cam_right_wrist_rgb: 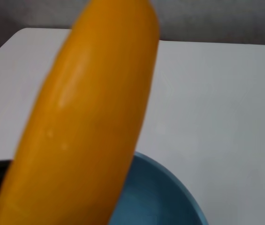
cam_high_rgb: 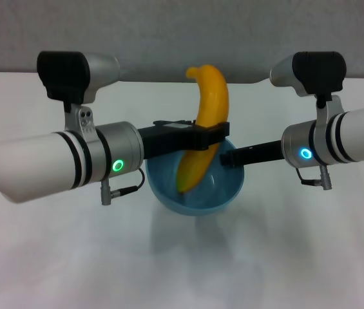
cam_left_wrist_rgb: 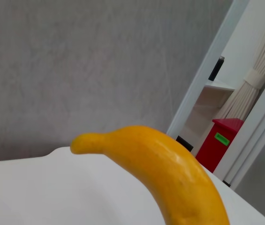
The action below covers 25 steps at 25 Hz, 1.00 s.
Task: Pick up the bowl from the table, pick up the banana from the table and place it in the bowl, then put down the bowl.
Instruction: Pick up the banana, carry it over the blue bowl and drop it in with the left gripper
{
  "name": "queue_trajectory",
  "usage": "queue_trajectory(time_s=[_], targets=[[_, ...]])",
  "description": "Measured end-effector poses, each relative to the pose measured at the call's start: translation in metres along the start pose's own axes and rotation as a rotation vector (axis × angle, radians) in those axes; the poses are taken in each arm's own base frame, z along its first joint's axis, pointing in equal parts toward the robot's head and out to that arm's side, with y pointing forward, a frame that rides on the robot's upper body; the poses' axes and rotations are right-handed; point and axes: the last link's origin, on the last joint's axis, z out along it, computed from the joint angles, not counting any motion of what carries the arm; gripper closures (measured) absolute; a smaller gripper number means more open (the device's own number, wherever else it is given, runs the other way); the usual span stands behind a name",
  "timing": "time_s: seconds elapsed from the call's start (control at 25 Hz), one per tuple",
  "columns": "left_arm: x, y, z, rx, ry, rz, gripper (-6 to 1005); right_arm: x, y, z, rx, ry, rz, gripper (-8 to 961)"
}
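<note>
I should go on lowering the banana with my left gripper until it rests in the bowl, and then let go, because the banana's lower end (cam_high_rgb: 187, 179) points down inside the bowl's rim (cam_high_rgb: 202, 195).
The yellow-orange banana (cam_high_rgb: 206, 122) stands nearly upright, its lower end inside the light-blue bowl (cam_high_rgb: 198, 187). My left gripper (cam_high_rgb: 202, 137) is shut on the banana's middle. My right gripper (cam_high_rgb: 230, 156) is shut on the bowl's right rim and holds it above the white table (cam_high_rgb: 53, 257). The left wrist view shows the banana's upper end (cam_left_wrist_rgb: 155, 168). The right wrist view shows the banana (cam_right_wrist_rgb: 83, 122) over the bowl's inside (cam_right_wrist_rgb: 155, 197).
The table's far edge meets a grey wall (cam_high_rgb: 169, 32). A red box (cam_left_wrist_rgb: 221, 140) and white shelving stand off the table in the left wrist view.
</note>
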Motion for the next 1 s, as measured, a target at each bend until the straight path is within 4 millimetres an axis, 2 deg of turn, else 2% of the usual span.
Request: queue_trajectory(time_s=[0.64, 1.0], targets=[[-0.023, -0.023, 0.0, 0.015, 0.001, -0.064, 509, 0.0, 0.004, 0.0, -0.013, 0.013, -0.016, 927], [-0.028, -0.025, 0.004, 0.007, -0.012, -0.058, 508, 0.001, 0.002, -0.001, -0.009, 0.009, -0.016, 927]])
